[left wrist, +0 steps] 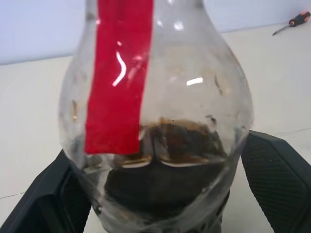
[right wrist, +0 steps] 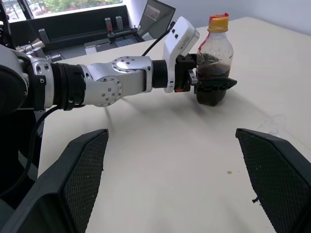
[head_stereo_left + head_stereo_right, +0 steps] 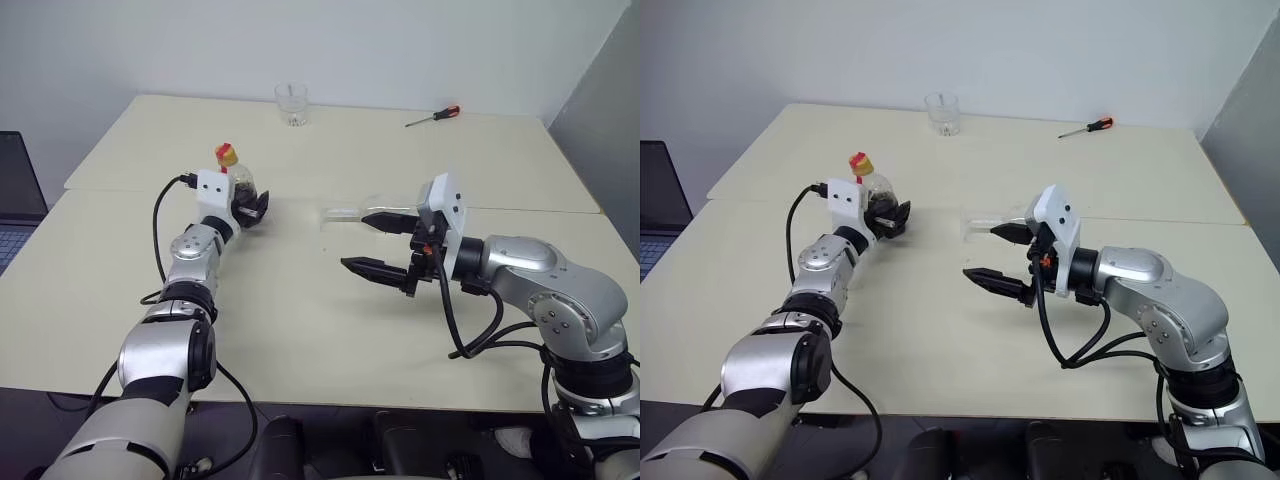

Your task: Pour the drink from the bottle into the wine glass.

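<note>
A round yellow cap (image 3: 226, 155) covers the bottle's narrow neck (image 3: 232, 167). The cap will come off in one piece when my right gripper turns it.
The bottle (image 3: 240, 182) stands upright on the left part of the table, with a yellow cap, a red label and the dark drink (image 1: 165, 160) low in its rounded body. My left gripper (image 3: 252, 212) is level at its base and open, one black finger (image 1: 279, 179) on each side of the bottle. Near the table's middle, a clear stemmed wine glass (image 3: 345, 214) seems to lie on its side, close to the far finger of my right gripper (image 3: 355, 241). That gripper is open and empty, pointing left toward the bottle (image 2: 214, 53).
A short clear tumbler (image 3: 291, 103) stands at the far edge of the table (image 3: 300, 330). A red-handled screwdriver (image 3: 435, 115) lies at the back right. A laptop (image 3: 15, 200) sits off the table's left side. A seam crosses the tabletop between the two halves.
</note>
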Controlling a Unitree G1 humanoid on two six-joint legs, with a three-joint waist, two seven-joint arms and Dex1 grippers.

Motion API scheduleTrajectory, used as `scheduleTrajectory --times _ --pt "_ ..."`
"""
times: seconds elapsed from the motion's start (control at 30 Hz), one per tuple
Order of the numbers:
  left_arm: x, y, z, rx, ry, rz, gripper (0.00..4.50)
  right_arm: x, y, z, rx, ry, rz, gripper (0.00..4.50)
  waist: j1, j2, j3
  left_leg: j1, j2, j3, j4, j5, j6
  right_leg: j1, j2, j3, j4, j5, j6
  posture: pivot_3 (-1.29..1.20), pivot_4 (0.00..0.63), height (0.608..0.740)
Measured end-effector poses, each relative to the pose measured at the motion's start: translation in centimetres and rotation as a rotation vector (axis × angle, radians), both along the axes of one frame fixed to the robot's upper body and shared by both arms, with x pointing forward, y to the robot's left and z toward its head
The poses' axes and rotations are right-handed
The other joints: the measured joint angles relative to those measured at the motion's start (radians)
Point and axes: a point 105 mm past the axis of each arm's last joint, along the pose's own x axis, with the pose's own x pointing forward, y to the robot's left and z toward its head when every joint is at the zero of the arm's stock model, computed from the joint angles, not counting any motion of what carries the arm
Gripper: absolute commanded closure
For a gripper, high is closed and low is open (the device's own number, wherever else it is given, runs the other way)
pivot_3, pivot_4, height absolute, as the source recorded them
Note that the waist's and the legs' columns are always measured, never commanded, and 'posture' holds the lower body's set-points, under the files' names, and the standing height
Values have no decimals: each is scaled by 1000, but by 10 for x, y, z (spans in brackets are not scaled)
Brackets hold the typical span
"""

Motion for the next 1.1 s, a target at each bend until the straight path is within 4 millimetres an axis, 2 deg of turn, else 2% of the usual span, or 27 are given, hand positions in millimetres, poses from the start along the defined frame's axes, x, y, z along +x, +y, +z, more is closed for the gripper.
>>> scheduleTrajectory --times 0.17,0.43,0.53,0.63,0.73,0.9,1.1 --pt "3 -2 6 -14 0 -1 20 -1 -2 1 2 6 -5 0 0 0 0 0 0 0 0 0 0 0 0 0 0 0 0 0 150 740" --pt "5 -6 -1 -50 41 -3 20 -6 -8 -2 -36 23 -26 0 0 0 0 0 0 0 0 0 0 0 0 0 0 0 0 0 150 740" --pt "5 -8 -3 -64 46 1 629 -6 -14 1 -42 19 -47 0 0 0 0 0 0 0 0 0 0 0 0 0 0 0 0 0 150 740" --pt "5 -8 -4 -74 46 6 1586 -8 -15 1 -54 26 -46 0 0 0 0 0 0 0 0 0 0 0 0 0 0 0 0 0 150 740" --pt "5 -10 -4 -78 47 5 2231 -7 -16 1 -64 29 -59 0 0 0 0 0 0 0 0 0 0 0 0 0 0 0 0 0 150 740" --pt "5 -10 -4 -74 48 5 2478 -6 -17 0 -65 33 -72 0 0 0 0 0 0 0 0 0 0 0 0 0 0 0 0 0 150 740" --pt "4 -12 -5 -105 56 -29 2572 -5 -13 7 -35 7 -70 0 0 0 0 0 0 0 0 0 0 0 0 0 0 0 0 0 150 740"
